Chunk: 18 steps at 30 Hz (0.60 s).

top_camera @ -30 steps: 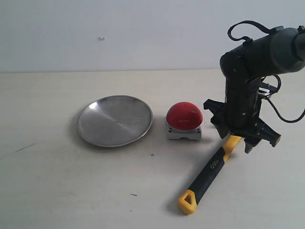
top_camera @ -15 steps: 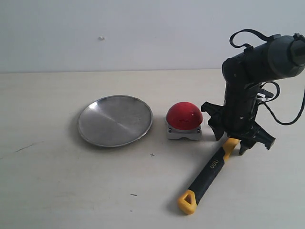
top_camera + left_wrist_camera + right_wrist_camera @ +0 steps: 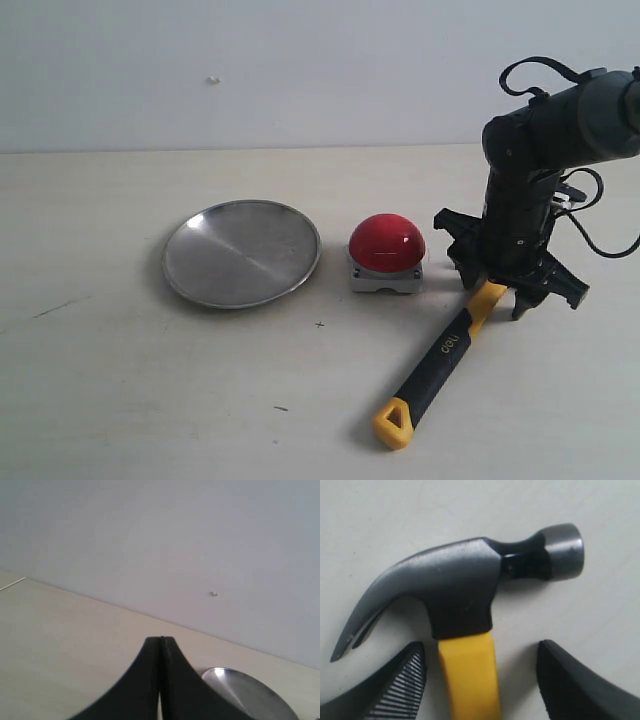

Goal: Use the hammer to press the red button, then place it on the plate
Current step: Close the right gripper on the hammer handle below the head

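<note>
The long black handle (image 3: 433, 363) reaches far past my fingers. The yellow loop (image 3: 394, 424) should droop when I lift the hammer by its yellow neck.
The hammer (image 3: 440, 360) lies flat on the table, its yellow loop nearest the front edge and its steel head (image 3: 470, 585) hidden under my right arm in the exterior view. My right gripper (image 3: 505, 298) stands open, low over the table, its fingers (image 3: 400, 685) straddling the yellow neck (image 3: 470, 675) just below the head, with gaps on both sides. The red button (image 3: 387, 245) sits on its grey base just left of that gripper. The metal plate (image 3: 242, 252) lies further left, and its rim (image 3: 250, 690) shows behind my left gripper (image 3: 160, 642), which is shut and empty.
The pale table (image 3: 150, 400) meets a white wall (image 3: 300, 70) at the back. A black cable loops off the right arm (image 3: 545, 130). A few small dark marks dot the table (image 3: 320, 324) in front of the plate.
The right arm has shifted slightly right and settled lower around the hammer's neck. The hammer, button and plate have not moved.
</note>
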Available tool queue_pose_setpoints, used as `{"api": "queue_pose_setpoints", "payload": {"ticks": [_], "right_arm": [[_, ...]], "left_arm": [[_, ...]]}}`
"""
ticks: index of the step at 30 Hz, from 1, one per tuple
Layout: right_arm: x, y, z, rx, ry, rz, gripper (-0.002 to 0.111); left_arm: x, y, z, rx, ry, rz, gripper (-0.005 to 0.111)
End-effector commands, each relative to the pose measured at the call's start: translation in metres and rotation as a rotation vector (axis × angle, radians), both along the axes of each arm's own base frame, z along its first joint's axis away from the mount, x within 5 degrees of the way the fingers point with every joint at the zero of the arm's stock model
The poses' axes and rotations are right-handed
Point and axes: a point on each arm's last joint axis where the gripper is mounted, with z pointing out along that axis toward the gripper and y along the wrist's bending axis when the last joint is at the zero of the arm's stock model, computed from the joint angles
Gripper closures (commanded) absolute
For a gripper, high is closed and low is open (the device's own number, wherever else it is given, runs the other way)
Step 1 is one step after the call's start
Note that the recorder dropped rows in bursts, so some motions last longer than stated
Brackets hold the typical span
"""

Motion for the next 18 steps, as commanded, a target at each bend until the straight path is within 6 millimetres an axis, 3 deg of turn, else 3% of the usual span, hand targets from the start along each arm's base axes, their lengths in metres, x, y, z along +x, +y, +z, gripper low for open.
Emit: {"api": "queue_pose_setpoints", "payload": {"ticks": [1,18], "right_arm": [[0.0031,-0.0022,-0.0005,0.001,-0.024,0.014,0.047],[0.0028,0.0011,-0.0103,0.034,-0.001,0.018,0.047]], "left_arm": [[-0.0005,-0.0001,-0.0005,0.0,-0.006,0.0,0.107],[-0.0005,-0.0001,-0.0005,0.0,-0.006,0.0,0.107]]}}
